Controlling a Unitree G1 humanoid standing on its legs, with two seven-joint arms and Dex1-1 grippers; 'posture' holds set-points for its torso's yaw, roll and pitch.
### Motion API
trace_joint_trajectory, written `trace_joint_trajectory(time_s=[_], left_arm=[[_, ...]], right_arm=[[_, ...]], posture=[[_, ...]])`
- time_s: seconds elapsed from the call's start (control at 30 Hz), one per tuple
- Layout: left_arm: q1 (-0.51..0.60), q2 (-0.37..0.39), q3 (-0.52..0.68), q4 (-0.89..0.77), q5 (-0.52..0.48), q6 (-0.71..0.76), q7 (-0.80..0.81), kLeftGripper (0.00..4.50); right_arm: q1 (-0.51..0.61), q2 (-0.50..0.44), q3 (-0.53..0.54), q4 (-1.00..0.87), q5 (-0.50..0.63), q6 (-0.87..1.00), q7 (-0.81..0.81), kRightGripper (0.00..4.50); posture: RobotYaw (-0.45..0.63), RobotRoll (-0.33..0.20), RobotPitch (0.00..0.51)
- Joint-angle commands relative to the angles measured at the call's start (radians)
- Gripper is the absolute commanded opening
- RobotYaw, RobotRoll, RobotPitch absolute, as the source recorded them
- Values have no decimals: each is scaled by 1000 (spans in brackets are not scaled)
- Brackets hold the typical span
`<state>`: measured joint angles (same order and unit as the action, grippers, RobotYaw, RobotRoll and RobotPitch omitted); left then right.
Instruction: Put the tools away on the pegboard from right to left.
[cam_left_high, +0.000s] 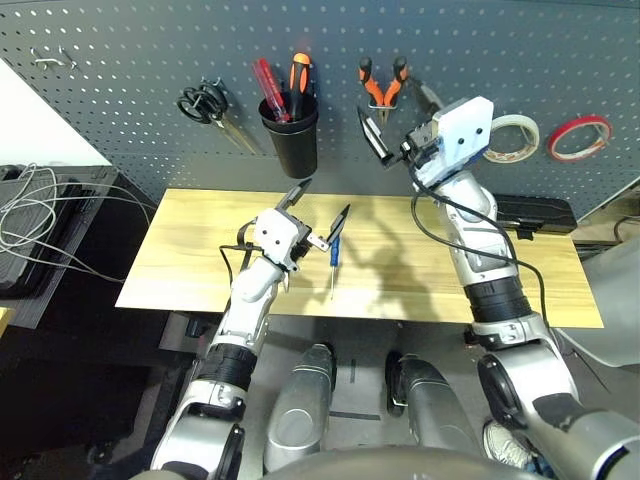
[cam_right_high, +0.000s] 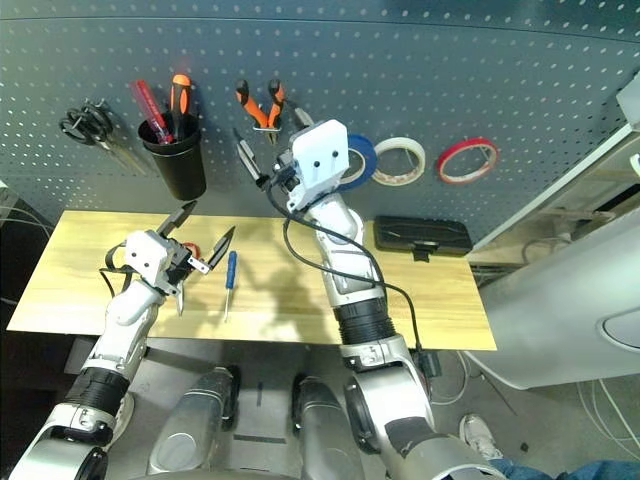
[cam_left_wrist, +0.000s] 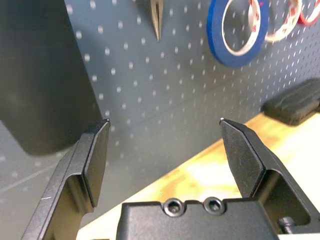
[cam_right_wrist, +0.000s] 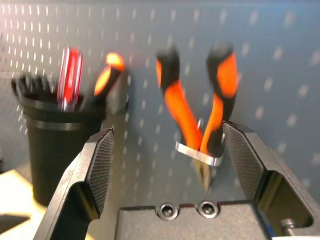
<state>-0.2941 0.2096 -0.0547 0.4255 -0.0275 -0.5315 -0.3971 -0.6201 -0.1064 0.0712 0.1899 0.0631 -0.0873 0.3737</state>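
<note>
The blue-handled screwdriver (cam_left_high: 334, 256) is short next to the deep black cup (cam_left_high: 294, 142). The screwdriver will go down almost to the top of its handle when I put it in.
The orange-and-black pliers (cam_left_high: 383, 85) hang on a hook of the dark grey pegboard (cam_left_high: 130, 60). My right gripper (cam_left_high: 395, 112) is open just in front of them, and the pliers (cam_right_wrist: 200, 110) stand between its spread fingers, untouched. The blue tape ring (cam_right_high: 358, 160) hangs on the board right of that gripper. The slim blue-handled screwdriver (cam_left_high: 334, 262) lies on the wooden table (cam_left_high: 420, 285). My left gripper (cam_left_high: 320, 210) hovers open and empty just left of it. A sliver of red (cam_right_high: 191, 250) shows on the table beneath the left gripper; I cannot tell what it is.
A black cup (cam_left_high: 290, 135) on the board holds a red and an orange screwdriver. Black-handled scissors (cam_left_high: 205, 103) hang left of it. White tape (cam_left_high: 510, 135) and red tape (cam_left_high: 578, 137) hang at the right. A black case (cam_left_high: 530, 213) lies at the table's back right.
</note>
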Motion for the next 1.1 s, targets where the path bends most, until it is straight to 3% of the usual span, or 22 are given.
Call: trace_joint_trajectory(time_s=[0.03, 0.33, 0.63, 0.83, 1.1], left_arm=[[23, 9, -10, 26, 37, 25, 20, 4500], [29, 23, -23, 54, 99, 105, 62, 4500], [39, 40, -38, 90, 156, 195, 108, 4500], [46, 30, -52, 115, 137, 332, 67, 4500], [-17, 6, -74, 185, 149, 449, 54, 4500]], right_arm=[[35, -13, 26, -19, 15, 91, 39, 4478], [65, 27, 18, 38, 63, 317, 42, 4478], [13, 92, 16, 271, 65, 512, 14, 4478], [-33, 110, -4, 370, 58, 486, -8, 4478], [61, -6, 51, 286, 30, 397, 121, 4478]], posture=[[138, 0, 223], [149, 0, 221], [161, 0, 226], [181, 0, 236], [169, 0, 243]])
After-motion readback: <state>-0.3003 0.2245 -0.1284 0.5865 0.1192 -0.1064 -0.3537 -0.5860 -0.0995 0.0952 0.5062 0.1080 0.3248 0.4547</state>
